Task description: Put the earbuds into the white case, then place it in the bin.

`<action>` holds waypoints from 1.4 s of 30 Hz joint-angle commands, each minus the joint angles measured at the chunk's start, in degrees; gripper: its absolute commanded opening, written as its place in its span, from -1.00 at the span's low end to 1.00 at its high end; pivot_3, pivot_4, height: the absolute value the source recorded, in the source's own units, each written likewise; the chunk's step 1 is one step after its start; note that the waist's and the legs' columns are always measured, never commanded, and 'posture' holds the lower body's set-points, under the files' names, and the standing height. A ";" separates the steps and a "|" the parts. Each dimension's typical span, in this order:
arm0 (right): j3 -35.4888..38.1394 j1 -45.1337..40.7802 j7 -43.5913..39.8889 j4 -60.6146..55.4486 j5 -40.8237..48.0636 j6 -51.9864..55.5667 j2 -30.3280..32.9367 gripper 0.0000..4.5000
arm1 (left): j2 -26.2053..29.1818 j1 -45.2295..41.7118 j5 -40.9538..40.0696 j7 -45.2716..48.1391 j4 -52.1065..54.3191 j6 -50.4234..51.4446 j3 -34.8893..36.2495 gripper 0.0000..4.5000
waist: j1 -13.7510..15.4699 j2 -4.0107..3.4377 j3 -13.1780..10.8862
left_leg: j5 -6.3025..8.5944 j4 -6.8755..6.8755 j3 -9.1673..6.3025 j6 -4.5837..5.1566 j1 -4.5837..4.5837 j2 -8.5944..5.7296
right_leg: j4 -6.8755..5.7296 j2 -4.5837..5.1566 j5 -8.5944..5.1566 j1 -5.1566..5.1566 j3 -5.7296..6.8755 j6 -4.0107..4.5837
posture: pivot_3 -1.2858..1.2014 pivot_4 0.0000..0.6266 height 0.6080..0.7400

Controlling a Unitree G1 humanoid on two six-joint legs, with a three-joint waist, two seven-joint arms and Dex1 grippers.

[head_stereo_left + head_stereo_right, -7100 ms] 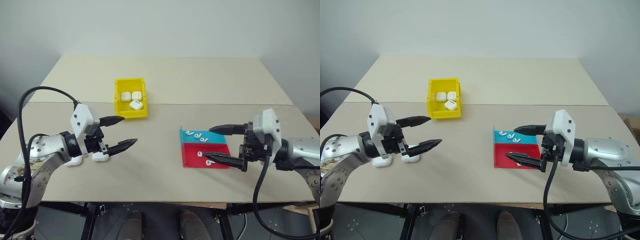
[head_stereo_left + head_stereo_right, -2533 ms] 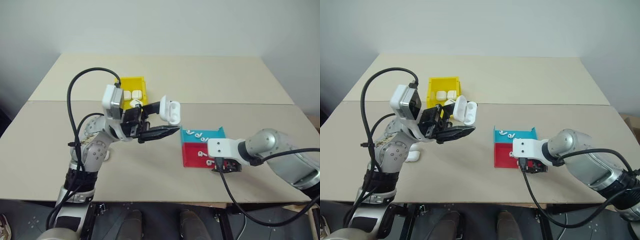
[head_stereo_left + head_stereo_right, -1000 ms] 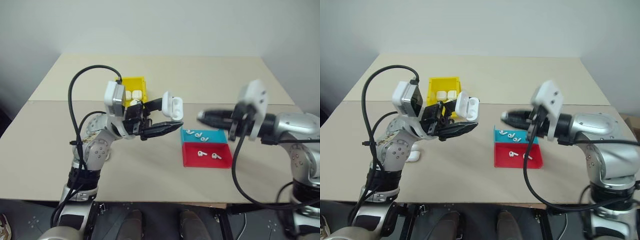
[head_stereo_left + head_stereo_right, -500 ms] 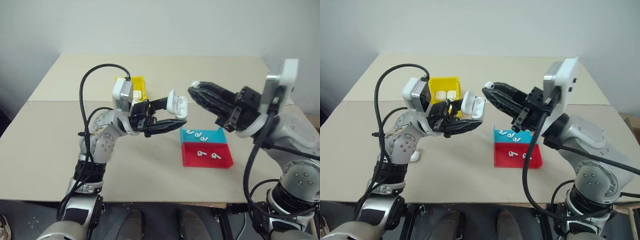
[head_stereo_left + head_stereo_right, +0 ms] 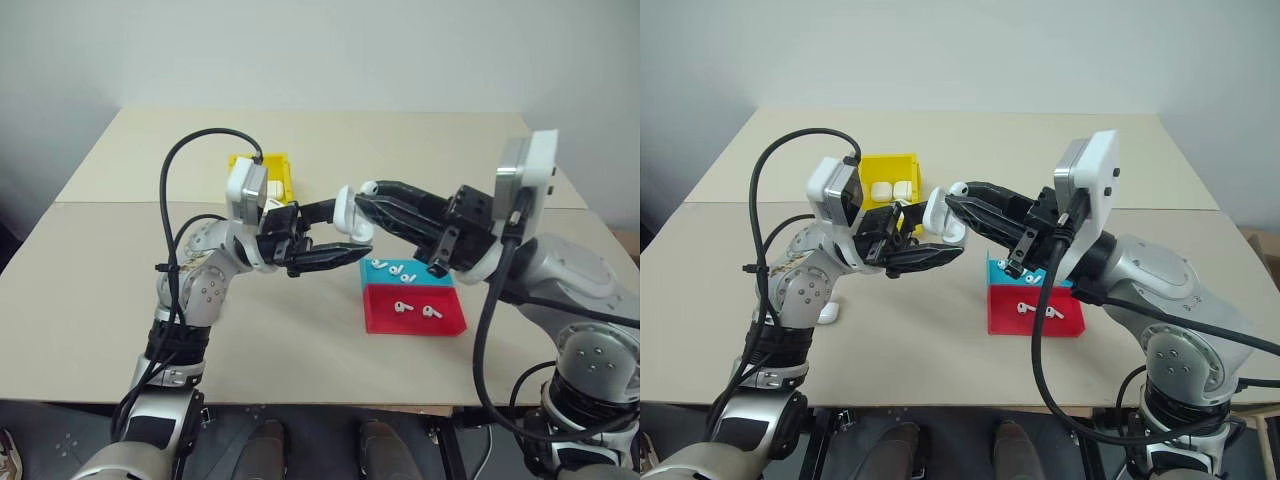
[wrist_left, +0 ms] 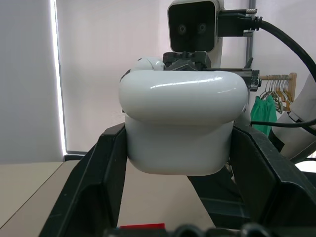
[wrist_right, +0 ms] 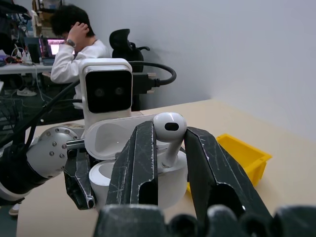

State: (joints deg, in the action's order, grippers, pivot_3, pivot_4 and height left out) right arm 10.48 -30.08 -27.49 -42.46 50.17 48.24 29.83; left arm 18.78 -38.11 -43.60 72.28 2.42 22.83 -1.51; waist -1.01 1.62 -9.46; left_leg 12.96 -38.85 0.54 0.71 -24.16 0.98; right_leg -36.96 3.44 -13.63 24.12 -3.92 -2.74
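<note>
The earbud's stem (image 7: 171, 157) is only shallow in the case's slot, so next my right gripper lets go of the earbud, closes its fingers and pushes the earbud's head (image 7: 170, 126) down.
My left gripper (image 5: 350, 232) is shut on the white case (image 5: 352, 213), holding it in the air over the table's middle with its lid flipped open. The case's rounded body (image 6: 182, 123) sits between the two black fingers. From the right, my right gripper (image 5: 366, 194) is shut on one earbud (image 7: 169, 127), with its fingertips right at the case's open top (image 7: 123, 143). More earbuds (image 5: 397, 268) lie in the blue-and-red tray (image 5: 440, 325) below. The yellow bin (image 5: 887, 170) stands behind the left arm with white cases (image 5: 892, 189) in it.
Another white case (image 5: 828, 312) lies on the table beside the left arm. Both arms meet above the table's middle, and cables hang from them. Across the room, a person (image 7: 74, 49) sits at a desk.
My right gripper has swung left from above the tray and brought its earbud to the open case. The left gripper has kept hold of the case and moved it a little to the right.
</note>
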 commanded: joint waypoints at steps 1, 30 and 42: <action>-1.76 0.95 -0.58 0.10 -2.20 -1.57 2.11 -0.57 | -0.30 -0.73 -0.88 0.24 2.72 -0.36 0.37 0.24 | -0.01 0.00 0.00 | 0.00 0.00 0.00 0.00 0.00 0.00 | 0.00 0.00 0.00 0.00 0.00 0.00 | 0.03 -0.52 1.00; -3.47 -8.48 -6.75 15.24 -3.08 -4.64 14.37 -0.25 | 0.70 -1.07 0.92 1.84 0.43 -2.70 1.42 0.24 | -0.10 -0.01 0.00 | 0.00 0.03 0.17 0.00 0.00 0.02 | 0.07 -0.01 0.00 0.00 -0.02 0.00 | 0.03 -0.52 1.00; -3.77 -9.95 -6.03 10.78 -1.96 -0.37 14.80 -0.99 | 0.01 -1.46 1.81 1.71 -0.15 -2.66 1.23 0.24 | 0.28 0.00 0.00 | 0.01 0.02 0.12 0.02 -0.11 0.02 | 0.14 0.02 0.00 0.04 0.01 0.00 | 0.03 -0.52 1.00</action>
State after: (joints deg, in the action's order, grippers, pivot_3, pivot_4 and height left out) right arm 3.74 -39.76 -33.68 -29.36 46.59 47.07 43.64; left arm 19.11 -38.28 -41.62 73.86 1.52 21.20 -0.29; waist -0.73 1.61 -9.46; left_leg 12.98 -38.83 0.65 0.73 -24.26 1.00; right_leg -36.83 3.46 -13.63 24.15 -3.90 -2.74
